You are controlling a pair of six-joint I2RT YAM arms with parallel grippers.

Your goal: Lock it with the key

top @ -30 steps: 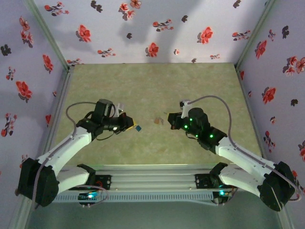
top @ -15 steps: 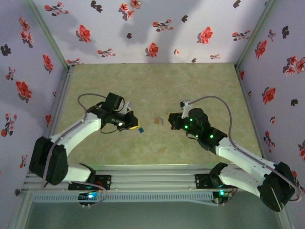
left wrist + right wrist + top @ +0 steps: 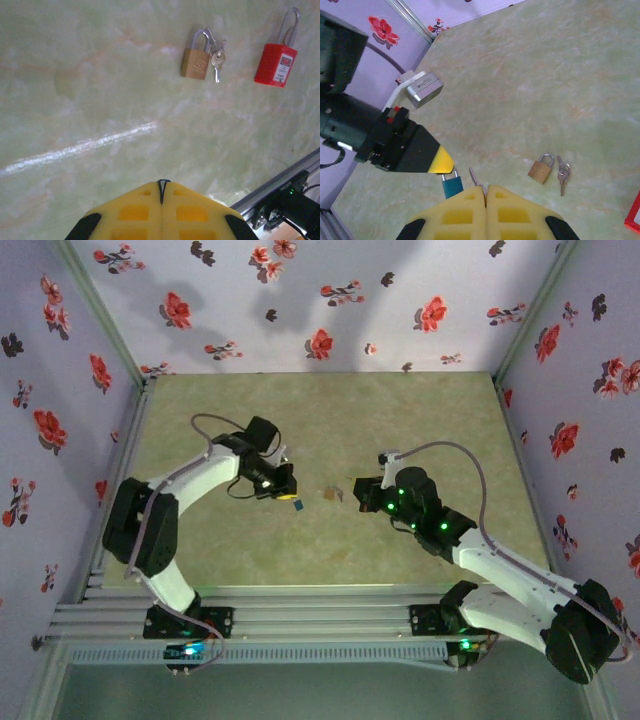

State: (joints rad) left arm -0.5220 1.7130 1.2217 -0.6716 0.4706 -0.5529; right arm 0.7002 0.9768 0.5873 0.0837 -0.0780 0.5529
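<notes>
My left gripper should keep lowering the blue padlock (image 3: 452, 186), which is clear of the silver key, and release it on the open spot (image 3: 293, 508) beside the brass padlock.
A small blue padlock (image 3: 452, 186) hangs by its shackle from my left gripper (image 3: 283, 492), which is shut on it. In the left wrist view the yellow pads (image 3: 135, 212) are pressed together, with just a thin dark loop of shackle showing at the left gripper (image 3: 163, 186) tips. My right gripper (image 3: 485, 189) is shut on a silver key (image 3: 474, 176), whose blade sticks out towards the blue padlock (image 3: 298, 505), a short gap away. Seen from above, the right gripper (image 3: 358, 490) faces the left one across the middle of the table.
A brass padlock (image 3: 196, 61) with a ring of keys (image 3: 217, 57) lies on the green table between the grippers, and the brass padlock (image 3: 542, 170) sits left of my right pads. A red padlock (image 3: 276, 62) lies beside it. Flowered walls (image 3: 300, 300) enclose the table.
My left arm has reached forward and to the right, carrying the blue padlock closer to the right gripper. The right arm has stayed still.
</notes>
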